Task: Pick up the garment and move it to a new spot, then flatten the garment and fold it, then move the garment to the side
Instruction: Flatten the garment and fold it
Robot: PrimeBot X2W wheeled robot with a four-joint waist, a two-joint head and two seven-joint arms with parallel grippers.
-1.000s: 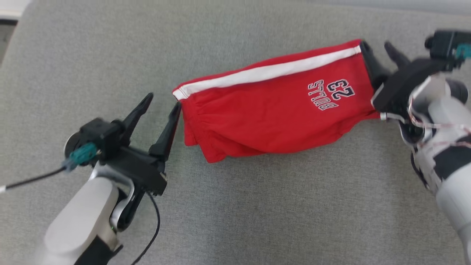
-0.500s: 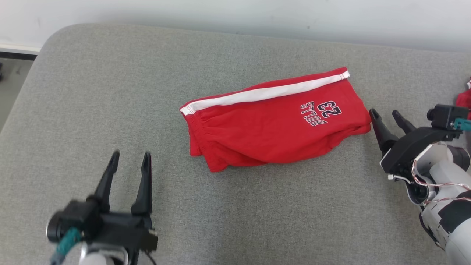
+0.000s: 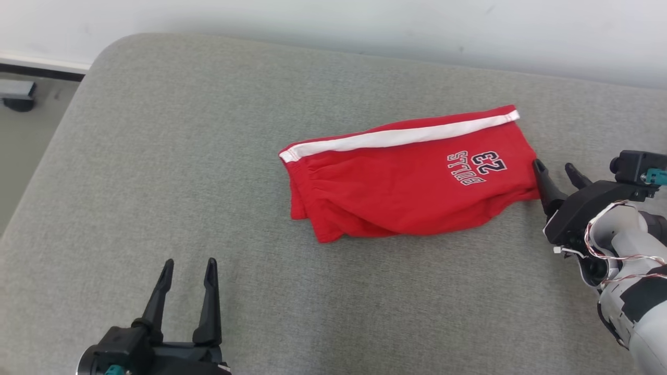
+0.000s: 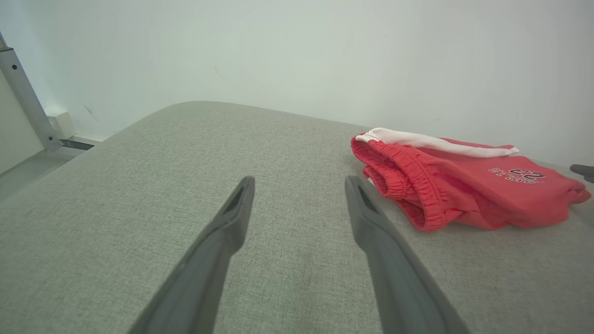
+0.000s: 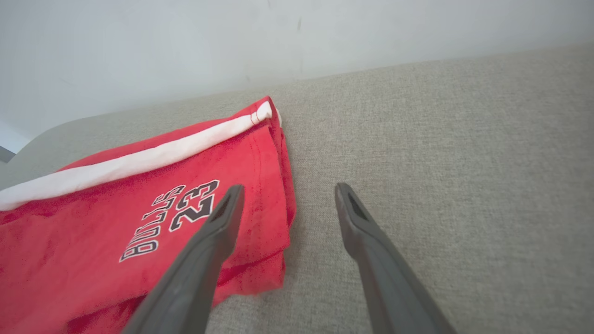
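The hem's layers are lying stacked together, so I expect the folded red shorts to slide along in one piece, their waistband trailing, when I pull the hem.
The garment is a pair of red shorts with a white side stripe and a "BULLS 23" print, folded and lying flat on the grey cushioned surface. My left gripper is open at the bottom left, well short of the elastic waistband. My right gripper is open at the shorts' right hem, with nothing between its fingers. In the right wrist view one finger hangs over the red hem and the other over bare cushion. The left gripper points past the shorts.
A pale wall runs along the cushion's far edge. The cushion's left edge drops to the floor, where a small dark object sits. A metal post stands at the far left.
The left gripper has pulled away from the shorts' waistband toward the near edge, while the right is still at the hem. The camera has tilted up, bringing the wall into view. The shorts lie still.
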